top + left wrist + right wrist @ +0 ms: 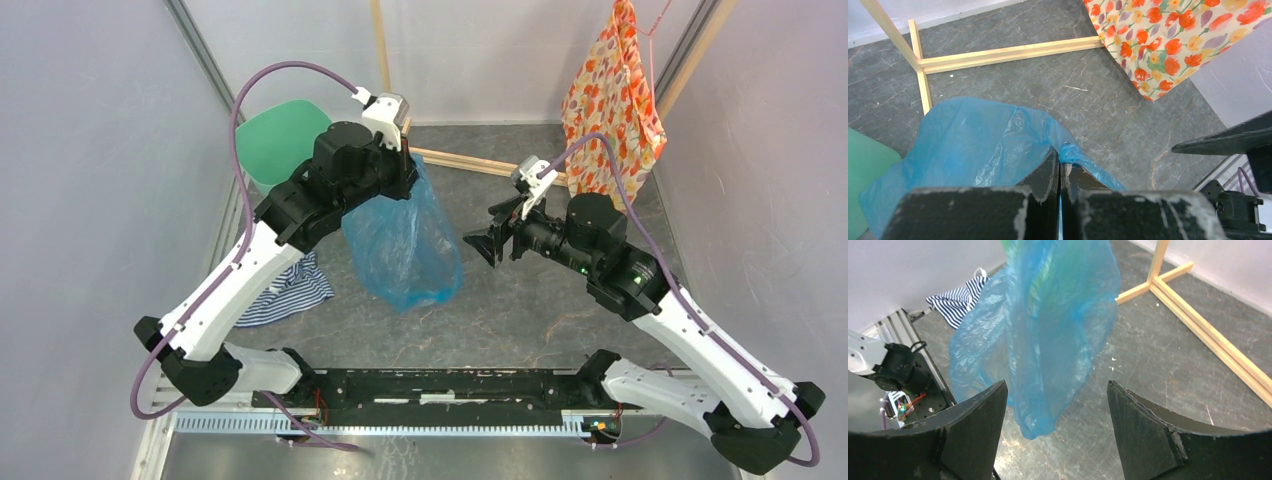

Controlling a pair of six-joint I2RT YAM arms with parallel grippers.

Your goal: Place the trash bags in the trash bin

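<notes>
The trash bag hangs bunched (1069, 151) from my left gripper, so my right gripper should take the bag's top edge (420, 172) first, freeing my left gripper to spread the bag's opening.
The light-blue trash bag (405, 245) hangs from my left gripper (408, 180), which is shut on its top edge and holds it above the table. In the left wrist view the bag (978, 150) is pinched between the closed fingers of that gripper (1059, 160). The mint-green trash bin (280, 140) stands at the back left, just left of the left arm; a corner of it shows in the left wrist view (863, 175). My right gripper (480, 243) is open and empty, just right of the bag, pointing at it. The bag hangs in front of it (1043, 330).
A blue-and-white striped cloth (285, 292) lies on the table under the left arm. An orange floral fabric (612, 100) hangs at the back right. A wooden frame (480, 162) lies along the back of the table.
</notes>
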